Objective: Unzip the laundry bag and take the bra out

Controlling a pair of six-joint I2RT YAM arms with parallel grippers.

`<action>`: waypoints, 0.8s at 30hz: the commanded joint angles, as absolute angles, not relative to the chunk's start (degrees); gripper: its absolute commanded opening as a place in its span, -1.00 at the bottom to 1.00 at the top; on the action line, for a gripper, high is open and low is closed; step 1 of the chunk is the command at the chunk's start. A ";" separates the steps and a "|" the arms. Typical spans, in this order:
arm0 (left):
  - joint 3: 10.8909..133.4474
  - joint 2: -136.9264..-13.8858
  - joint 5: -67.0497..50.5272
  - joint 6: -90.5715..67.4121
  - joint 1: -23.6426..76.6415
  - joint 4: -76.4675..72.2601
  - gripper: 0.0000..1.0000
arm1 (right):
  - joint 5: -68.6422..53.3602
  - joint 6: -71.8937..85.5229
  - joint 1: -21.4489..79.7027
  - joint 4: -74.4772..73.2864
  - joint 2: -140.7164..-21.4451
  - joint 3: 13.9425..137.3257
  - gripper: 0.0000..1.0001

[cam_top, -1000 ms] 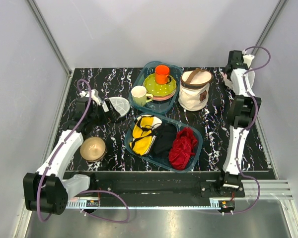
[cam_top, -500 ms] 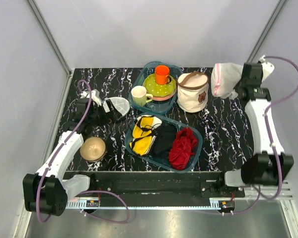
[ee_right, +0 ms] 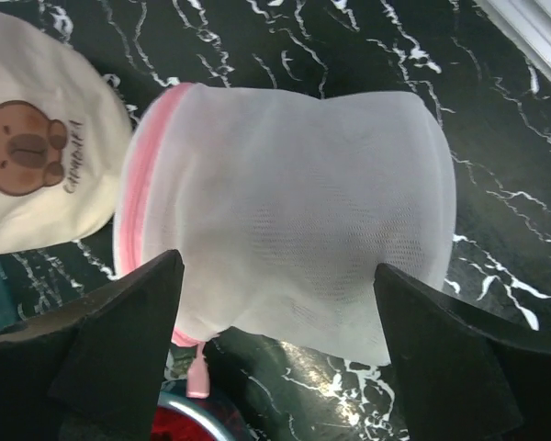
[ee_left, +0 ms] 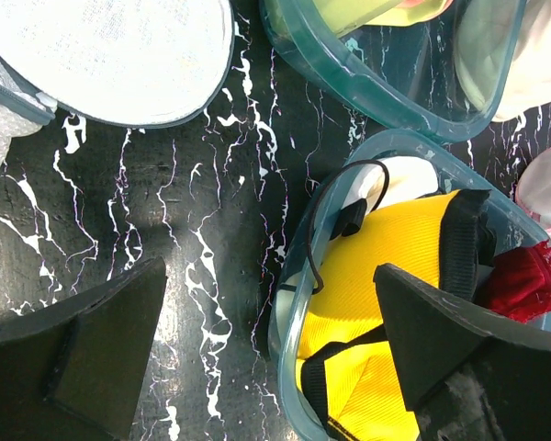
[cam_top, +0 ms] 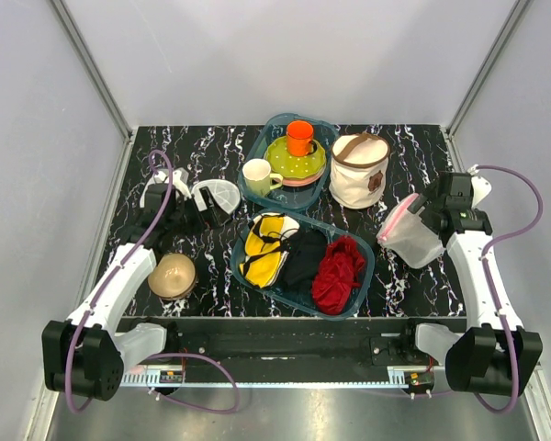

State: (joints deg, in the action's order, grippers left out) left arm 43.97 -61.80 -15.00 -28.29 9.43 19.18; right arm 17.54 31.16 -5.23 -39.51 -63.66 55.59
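Observation:
The laundry bag (cam_top: 410, 233) will stay rounded when the robot lifts it, because the white mesh bulges smoothly (cam_top: 416, 243) behind the pink zip trim.
The laundry bag (cam_top: 407, 236), a white mesh pouch with pink zip trim, sits on the marble table to the right of the clothes tray. In the right wrist view the laundry bag (ee_right: 289, 197) bulges just ahead of my fingers, its pink zip pull (ee_right: 196, 375) hanging at lower left. My right gripper (cam_top: 433, 220) (ee_right: 277, 268) is open, jaws wide and not pressing the mesh. The bra is on the table at left. My left gripper (cam_top: 185, 213) (ee_left: 269, 271) is open above the table at the tray's left rim, holding nothing.
A teal tray (cam_top: 360, 276) holds yellow, black and red clothes. Behind it are a second tray (cam_top: 257, 152) with plates and cups and a cream basket (cam_top: 358, 170). A tan bowl (cam_top: 172, 274) and a plain white mesh pouch (cam_top: 216, 196) lie at left.
My right arm swung forward from the back right corner carrying the laundry bag, then its jaws opened and let the bag go beside the tray. The left arm barely moved.

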 commanded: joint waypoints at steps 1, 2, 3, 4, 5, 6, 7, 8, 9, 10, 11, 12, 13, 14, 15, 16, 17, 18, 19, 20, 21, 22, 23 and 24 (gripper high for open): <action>43.77 -60.99 -16.35 -28.83 9.67 17.57 0.98 | 13.80 32.70 -3.79 -34.37 -64.24 59.32 0.88; 43.68 -61.00 -16.35 -29.00 9.75 17.75 0.98 | 14.49 32.70 -1.87 -34.28 -65.64 59.94 0.88; 43.51 -60.91 -16.17 -29.09 9.76 17.84 0.98 | 15.20 32.70 -0.45 -34.28 -66.18 60.99 0.89; 43.24 -60.73 -16.08 -29.27 9.76 17.75 0.98 | 16.60 32.70 1.30 -34.28 -66.79 61.52 0.89; 43.16 -60.65 -15.82 -29.27 9.76 17.84 0.98 | 17.48 33.04 3.93 -34.28 -68.01 61.87 0.90; 43.24 -60.64 -15.73 -29.18 9.76 18.10 0.98 | 18.01 33.48 5.00 -34.80 -68.64 62.57 0.90; 43.24 -60.73 -15.73 -28.74 9.84 18.45 0.98 | 18.45 34.01 5.88 -35.50 -69.25 62.93 0.91; 43.42 -60.91 -15.91 -28.22 9.84 18.63 0.98 | 18.89 35.06 8.06 -35.94 -70.21 63.10 0.93; 43.77 -61.69 -16.08 -27.86 9.84 19.15 0.98 | 19.77 35.68 8.96 -36.64 -70.57 63.54 0.94; 44.47 -62.05 -16.17 -27.34 9.84 20.38 0.98 | 21.17 36.03 9.75 -37.61 -70.75 63.54 0.94; 44.73 -62.40 -16.35 -27.16 9.84 20.74 0.98 | 21.36 36.47 10.10 -37.62 -70.58 63.28 0.94; 44.82 -62.75 -16.61 -26.98 9.84 20.92 0.98 | 21.36 36.74 10.28 -37.36 -70.58 61.98 0.94; 44.82 -63.28 -16.79 -26.98 9.84 20.92 0.98 | 21.01 36.74 10.28 -36.22 -70.49 61.27 0.94; 44.82 -63.63 -16.87 -27.07 9.84 21.00 0.98 | 20.40 36.39 10.28 -35.69 -70.75 60.48 0.93; 44.91 -63.89 -16.96 -27.16 9.93 20.92 0.98 | 19.43 35.86 10.28 -34.90 -71.10 59.16 0.77; 45.09 -64.68 -17.40 -27.25 10.02 20.92 0.98 | 17.42 35.34 10.37 -32.63 -71.45 58.28 0.60; 45.35 -65.04 -17.58 -27.25 10.11 20.92 0.98 | 16.62 33.94 10.37 -30.95 -72.50 57.05 0.48; 45.61 -65.30 -17.84 -27.33 10.28 20.83 0.98 | 16.35 33.58 10.37 -29.63 -73.21 55.21 0.37; 45.79 -66.09 -18.45 -27.33 10.46 20.92 0.98 | 16.87 33.05 10.28 -27.27 -75.48 54.50 0.36; 46.31 -66.35 -19.15 -27.25 10.63 20.83 0.98 | 17.48 32.52 10.28 -26.46 -76.80 53.97 0.37; 46.67 -66.53 -19.86 -26.81 11.24 20.83 0.98 | 17.75 32.00 10.20 -26.02 -78.30 54.14 0.37; 47.02 -66.71 -21.43 -26.55 11.68 20.92 0.98 | 17.75 31.47 10.37 -26.10 -80.92 54.66 0.38; 47.37 -66.80 -22.05 -26.28 12.04 20.92 0.98 | 17.41 30.94 10.28 -26.45 -81.90 55.28 0.38; 48.16 -66.71 -22.50 -26.11 12.74 20.83 0.98 | 16.88 30.76 10.28 -26.72 -82.35 55.89 0.38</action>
State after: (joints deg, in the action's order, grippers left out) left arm 44.10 -66.78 -18.02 -27.77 10.96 22.11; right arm 17.26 33.12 10.11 -30.20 -78.67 55.02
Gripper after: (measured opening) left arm 0.987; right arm 0.688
